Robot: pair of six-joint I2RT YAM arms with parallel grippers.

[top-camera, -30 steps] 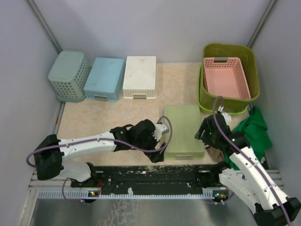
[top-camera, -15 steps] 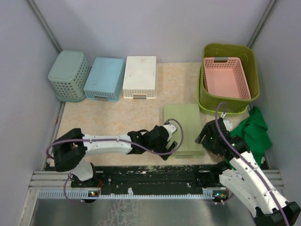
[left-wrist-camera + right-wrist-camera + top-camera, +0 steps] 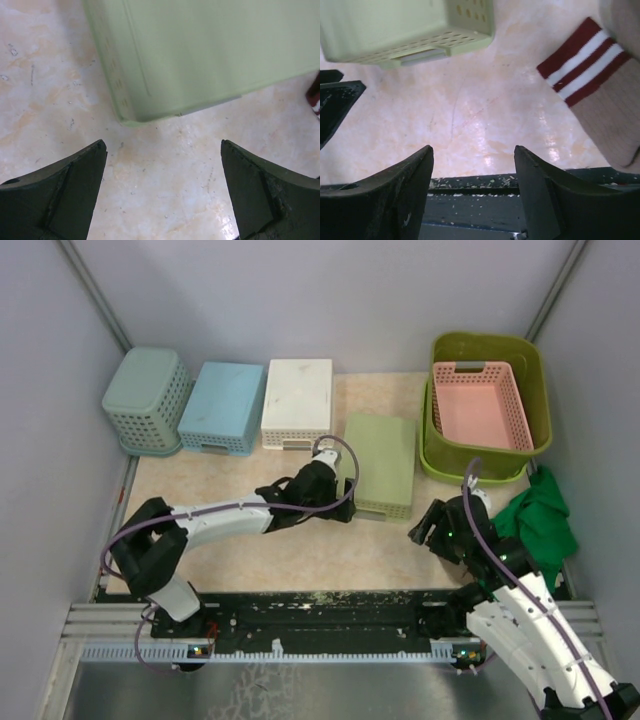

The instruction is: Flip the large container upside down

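I expect the pink basket [image 3: 480, 408] to come out alone and leave the tub standing empty when I lift the basket, because a gap shows [image 3: 486, 350] behind the basket's rim.
The large container [image 3: 436, 454] is a lime-green tub standing upright at the back right, with a pink perforated basket [image 3: 478, 408] lying inside it. Neither wrist view shows it. My left gripper [image 3: 338, 483] is open and empty, low over the table, at the near left corner of an overturned pale green basket [image 3: 384, 462]. That basket fills the top of the left wrist view [image 3: 210, 50], just beyond my open gripper [image 3: 162, 192]. My right gripper [image 3: 428, 530] is open and empty, in front of the tub and apart from it; it also shows in the right wrist view [image 3: 474, 192].
Overturned teal [image 3: 146, 398], blue [image 3: 222, 406] and white [image 3: 297, 401] baskets line the back left. A green cloth [image 3: 538, 517] lies at the right edge. A tan sock with red and white stripes [image 3: 600, 95] lies right of my right gripper. The pale green basket [image 3: 405, 30] lies ahead of it.
The pale green basket has slid from the front edge back toward the white basket, with my left gripper behind it. My right gripper has shifted only slightly.
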